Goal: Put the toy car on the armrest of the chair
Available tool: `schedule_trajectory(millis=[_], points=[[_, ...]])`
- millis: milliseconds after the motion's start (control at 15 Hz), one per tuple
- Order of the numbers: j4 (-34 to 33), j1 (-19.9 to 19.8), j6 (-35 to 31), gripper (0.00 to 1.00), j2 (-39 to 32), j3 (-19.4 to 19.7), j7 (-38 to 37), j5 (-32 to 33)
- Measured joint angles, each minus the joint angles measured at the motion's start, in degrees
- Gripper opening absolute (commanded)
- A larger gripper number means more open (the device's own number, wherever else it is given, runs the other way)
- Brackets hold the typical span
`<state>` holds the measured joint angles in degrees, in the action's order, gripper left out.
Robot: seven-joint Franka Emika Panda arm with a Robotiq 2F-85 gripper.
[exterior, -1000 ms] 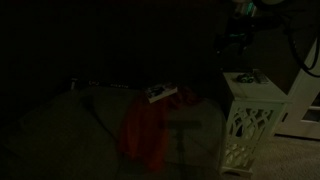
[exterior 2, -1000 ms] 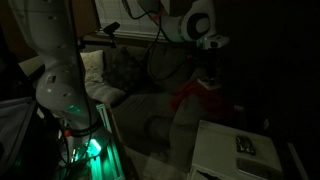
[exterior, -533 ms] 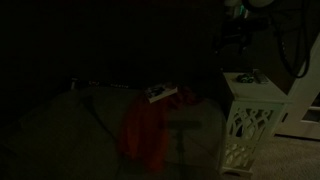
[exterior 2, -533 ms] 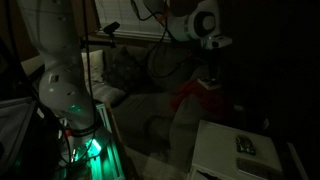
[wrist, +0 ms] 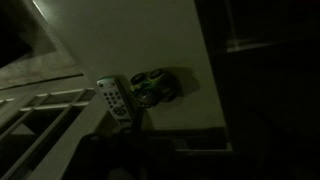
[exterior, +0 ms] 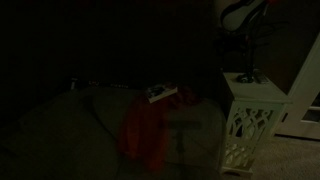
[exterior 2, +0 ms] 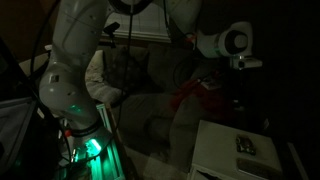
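Observation:
My gripper is crosswise to the toy car, which lies close beside the remote, so it should swing clear and turn in line before it goes down over the toy car.
The scene is very dark. The toy car, green and blue, sits on the top of a white side table in the wrist view, next to a grey remote. In an exterior view it shows only as a dark shape on the table top. My gripper hangs a little above that table top, over the car, and it also shows in an exterior view. Its fingers are lost in the dark. The sofa stands beside the table.
A red cloth lies over the sofa arm and also shows in an exterior view. A small flat object lies on it. The white table has lattice sides. The robot base glows green at the left.
The arm has swung away from the sofa and the red cloth toward the white side table. The gripper now hangs over the table top. The car and remote have not moved.

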<state>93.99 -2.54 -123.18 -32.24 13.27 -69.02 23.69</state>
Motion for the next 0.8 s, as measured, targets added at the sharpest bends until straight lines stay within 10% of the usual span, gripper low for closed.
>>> schedule_trajectory(millis=[533,800], points=[[-7.2,-1.0,8.2,1.0,-6.0,3.5,-2.3,-1.3],[-11.8,-2.1,24.3,1.0,-6.6,3.1,0.8,-6.6]])
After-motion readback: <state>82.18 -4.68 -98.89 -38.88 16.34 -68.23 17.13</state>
